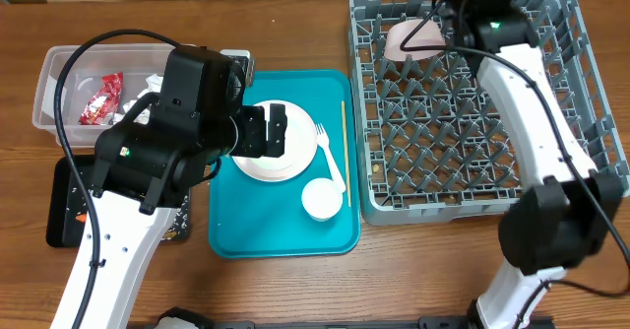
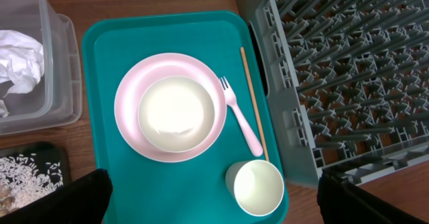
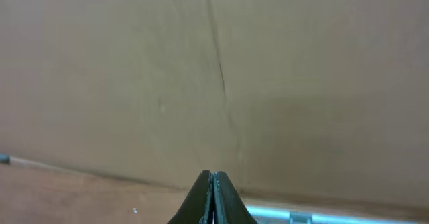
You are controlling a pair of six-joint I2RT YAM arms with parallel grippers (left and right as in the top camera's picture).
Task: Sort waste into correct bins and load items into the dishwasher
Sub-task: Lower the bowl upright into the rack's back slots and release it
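Note:
The bowl in the dish rack is leaning near the rack's far edge, so next my right gripper goes back and moves the bowl toward the rack's middle.
On the teal tray lies a pink plate with a white bowl on it. Beside it are a pink fork, a thin wooden stick and a small white cup. My left gripper hovers open above the plate and bowl, holding nothing; its dark fingertips frame the cup. Another bowl leans in the grey dish rack. At the rack's far edge my right gripper is shut and empty, facing a brown wall.
The clear tub at the left holds a red wrapper and crumpled napkins. In front of it sits the black tray with rice scraps. My left arm hides part of both bins.

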